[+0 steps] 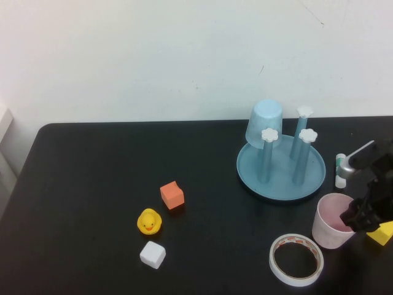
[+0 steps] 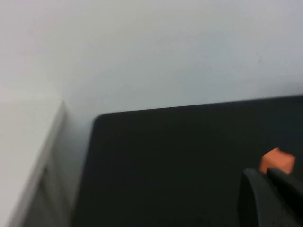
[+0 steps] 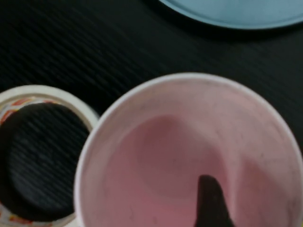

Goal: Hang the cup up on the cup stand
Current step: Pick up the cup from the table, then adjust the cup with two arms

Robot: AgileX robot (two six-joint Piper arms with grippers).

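My gripper will lift the cup (image 1: 332, 222), and the cup will come away by itself, because the tape roll (image 1: 295, 281) lies flat beside it with the roll's whole ring in view.
The pale pink cup (image 1: 331, 224) stands upright, mouth up, on the black table at the front right. My right gripper (image 1: 356, 215) is at the cup's right rim and is open. One of its fingers (image 3: 210, 201) reaches down inside the cup (image 3: 180, 156), clear of the wall; the other finger is out of view. Just behind the cup stands the light blue cup stand (image 1: 281, 178), also seen as the stand's rim (image 3: 236, 12). Its pegs carry white flower caps (image 1: 307, 135). My left gripper (image 2: 267, 174) shows only in the left wrist view, shut and empty, above the table's left part.
A light blue cup (image 1: 264, 121) sits upside down on a back peg. A tape roll (image 1: 296, 259) lies touching the pink cup's left front. An orange cube (image 1: 172, 195), a yellow duck (image 1: 149, 222) and a white cube (image 1: 152, 254) lie mid-table. A white tube (image 1: 340, 171) and a yellow block (image 1: 382, 235) are near my right arm.
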